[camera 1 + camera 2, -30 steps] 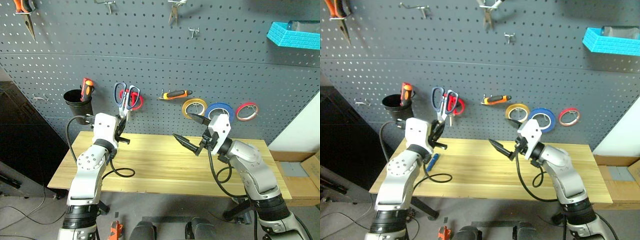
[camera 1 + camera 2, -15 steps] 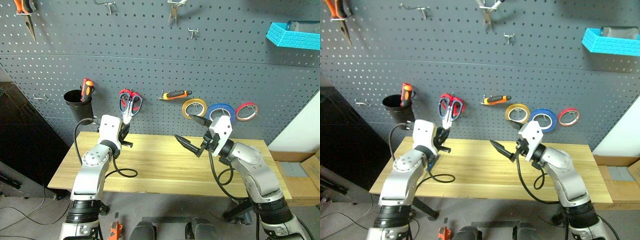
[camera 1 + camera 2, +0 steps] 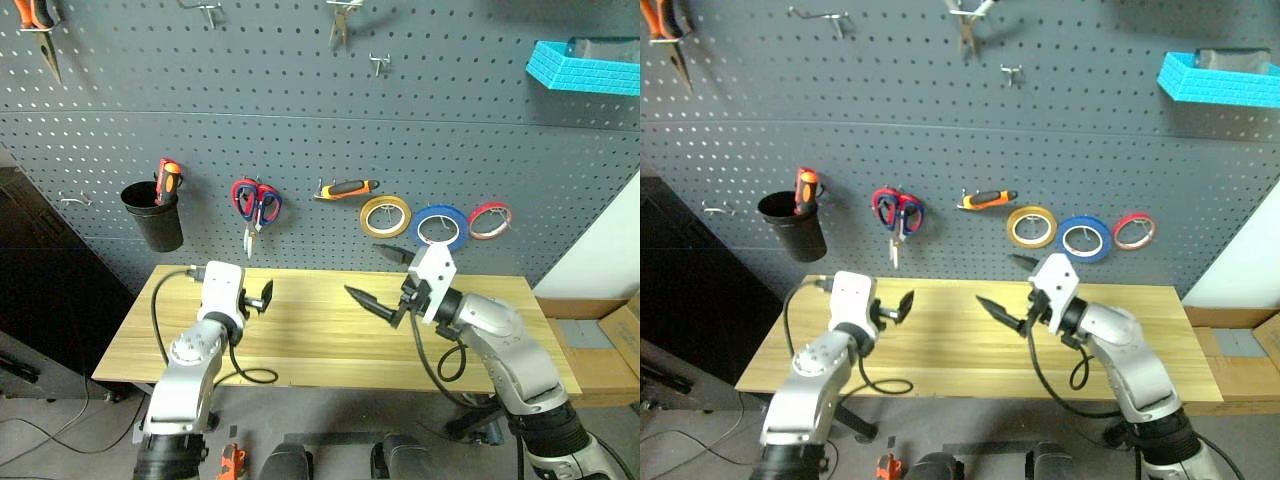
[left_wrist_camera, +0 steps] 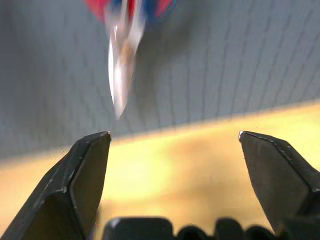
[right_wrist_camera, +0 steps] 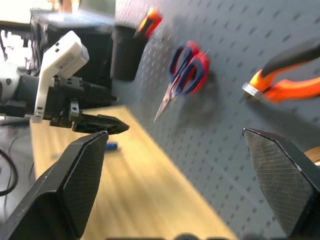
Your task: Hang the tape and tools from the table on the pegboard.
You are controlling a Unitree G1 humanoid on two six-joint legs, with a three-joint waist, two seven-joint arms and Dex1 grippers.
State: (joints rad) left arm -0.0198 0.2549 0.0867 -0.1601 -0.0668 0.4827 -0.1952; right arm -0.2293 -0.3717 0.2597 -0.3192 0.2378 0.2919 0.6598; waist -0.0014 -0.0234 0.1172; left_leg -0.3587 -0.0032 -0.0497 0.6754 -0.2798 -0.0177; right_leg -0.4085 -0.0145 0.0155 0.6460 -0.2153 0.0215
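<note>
The screwdriver's blue handle (image 5: 111, 146) lies clear of other tools below my open left gripper, so I should keep lowering until its fingers straddle that handle, then close.
The dark-handled scissors (image 3: 256, 204) hang blades down on the pegboard (image 3: 300, 100), over a red-handled pair on the same hook. My left gripper (image 3: 262, 297) is open and empty just below them, low over the table (image 3: 320, 345); the left wrist view shows a blurred blade (image 4: 120, 75) above its spread fingers. The blue tape (image 3: 440, 226) hangs between a yellow roll (image 3: 385, 215) and a thin red roll (image 3: 490, 220). The pliers (image 3: 45, 30) hang at the board's top left. My right gripper (image 3: 368, 272) is open over mid-table. A small blue-handled screwdriver (image 5: 111, 146) lies on the table by the left hand.
A black cup (image 3: 152, 215) holding an orange-handled tool hangs left of the scissors. An orange-handled tool (image 3: 345, 188) hangs to their right. A teal bin (image 3: 585, 65) sits at the board's top right. A black cable (image 3: 250, 375) loops on the table's front left.
My left gripper opened and let go of the dark-handled scissors, which now hang on the hook. The left hand sank down and back toward the table. The right arm barely moved.
</note>
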